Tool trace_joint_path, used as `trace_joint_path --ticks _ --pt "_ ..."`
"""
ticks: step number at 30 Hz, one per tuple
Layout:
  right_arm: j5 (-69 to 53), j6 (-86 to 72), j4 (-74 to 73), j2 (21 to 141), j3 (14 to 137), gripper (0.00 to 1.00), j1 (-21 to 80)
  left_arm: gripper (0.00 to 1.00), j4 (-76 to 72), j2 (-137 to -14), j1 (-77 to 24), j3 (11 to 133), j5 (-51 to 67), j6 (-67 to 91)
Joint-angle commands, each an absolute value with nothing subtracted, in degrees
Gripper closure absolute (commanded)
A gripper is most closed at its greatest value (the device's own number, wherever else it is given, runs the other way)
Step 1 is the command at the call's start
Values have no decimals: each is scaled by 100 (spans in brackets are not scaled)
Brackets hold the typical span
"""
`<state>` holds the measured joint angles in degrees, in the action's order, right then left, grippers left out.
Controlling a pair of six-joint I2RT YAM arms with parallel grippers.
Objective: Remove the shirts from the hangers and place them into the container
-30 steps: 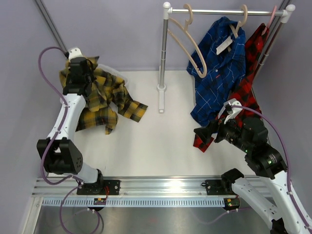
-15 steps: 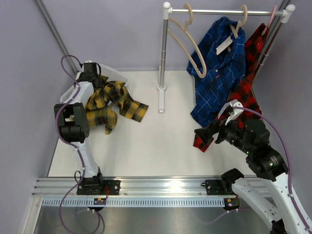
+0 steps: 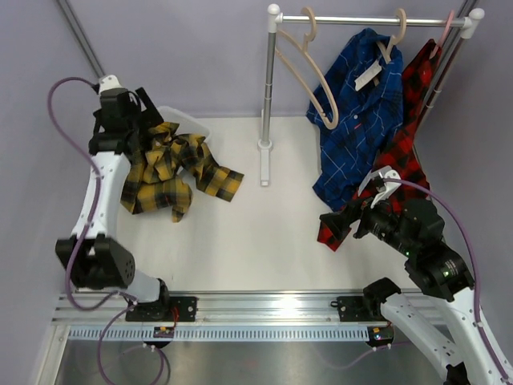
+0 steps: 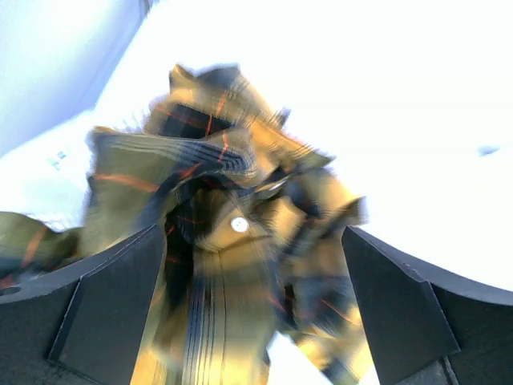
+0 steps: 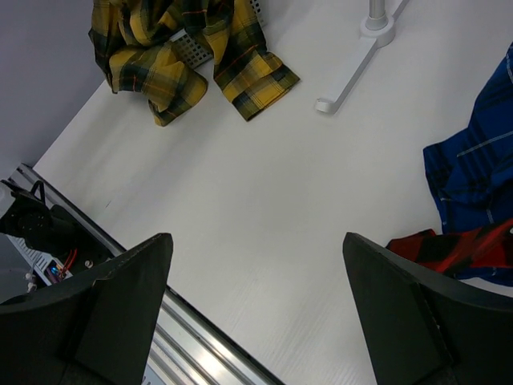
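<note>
The yellow-and-black shirt's near edge [image 3: 167, 197] lies free outside the container, so my left gripper keeps moving toward that edge [image 3: 180, 205] with its fingers open and closes there.
The yellow-and-black shirt [image 3: 170, 167] lies crumpled at the far left, draped over the container [image 3: 181, 117], of which only a bit of white rim and slotted wall [image 5: 189, 50] shows. My left gripper [image 3: 132, 127] hovers over the shirt's back edge, open; in the blurred left wrist view the shirt [image 4: 232, 241] lies below the spread fingers [image 4: 120, 305]. The blue shirt [image 3: 361, 120] and the red-and-black shirt [image 3: 410, 136] hang on hangers [image 3: 393, 36] on the rack. One beige hanger [image 3: 309, 72] hangs bare. My right gripper [image 3: 341, 220] stands open beside the red shirt's hem, empty [image 5: 256, 237].
The white-and-steel rack [image 3: 267, 88] stands at the back right, its foot [image 5: 353, 72] on the white table. The red shirt's hem [image 5: 457, 250] and the blue shirt's tail [image 5: 477, 172] hang close to my right gripper. The aluminium rail [image 3: 264, 309] runs along the near edge.
My left gripper has opened and let go of the yellow shirt, then drawn up and back to the left. The shirt has settled over the container. The right arm has not moved.
</note>
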<state>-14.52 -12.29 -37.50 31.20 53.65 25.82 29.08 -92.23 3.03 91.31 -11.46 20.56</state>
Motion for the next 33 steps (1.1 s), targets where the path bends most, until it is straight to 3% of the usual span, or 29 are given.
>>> trace_joint_path --ticks 1,12,17,26,33 --pt "-1556 -1231 -3551 2954 5344 3 2575 1 2874 -7833 264 8370 -1011 2626" --pt "-1670 -1257 -3489 2769 5291 3 2566 2 2830 -5494 -192 5047 -580 4253" --pt "-1740 -1266 -3454 2742 5265 3 2566 5 2462 -5125 -852 3967 -1362 4824" --pt "-1670 -1266 -3524 2628 5238 3 2566 14 845 -5739 -853 3120 -2135 5449" --pt "-1705 -1257 -3507 2663 5229 2 2566 32 519 -6214 -835 3234 -2505 5423"
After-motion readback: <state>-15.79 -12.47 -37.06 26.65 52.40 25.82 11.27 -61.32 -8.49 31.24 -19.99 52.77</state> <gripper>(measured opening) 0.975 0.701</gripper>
